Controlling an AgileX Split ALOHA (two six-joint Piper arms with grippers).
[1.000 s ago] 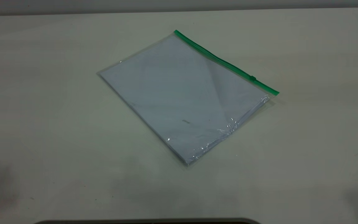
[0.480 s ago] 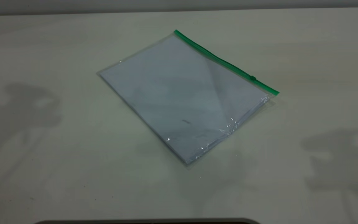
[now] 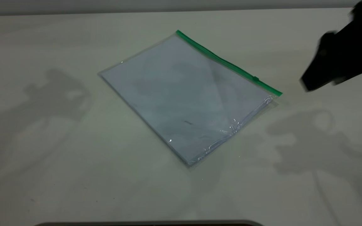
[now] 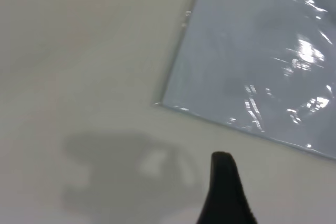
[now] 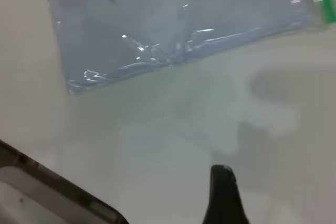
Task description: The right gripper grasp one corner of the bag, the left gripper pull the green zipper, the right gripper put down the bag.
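Next, my right gripper takes hold of the corner [image 3: 274,96] next to the slider and turns the bag before my left gripper pulls, because the bag's green zipper [image 3: 225,63] slants toward my right gripper.
The bag [image 3: 184,97] lies flat on the pale table [image 3: 58,157], clear plastic with white paper inside. The green zipper [image 3: 228,64] runs along its far right edge, with the small slider tab [image 3: 255,78] near the right corner. My right gripper [image 3: 313,81] hangs above the table at the upper right, a little way right of the bag's green-edged corner, not touching it. The right wrist view shows its black tip [image 5: 223,192] above bare table, with the bag [image 5: 173,19] beyond. My left gripper [image 4: 226,187] is outside the exterior view; the left wrist view shows it above bare table near a bag [image 4: 262,61] corner.
A dark rim [image 3: 149,223] runs along the table's near edge and also shows in the right wrist view [image 5: 58,187]. Arm shadows fall on the table left and right of the bag.
The right gripper has come into the exterior view from the upper right. Both arm shadows have moved closer to the bag. The bag has not moved.
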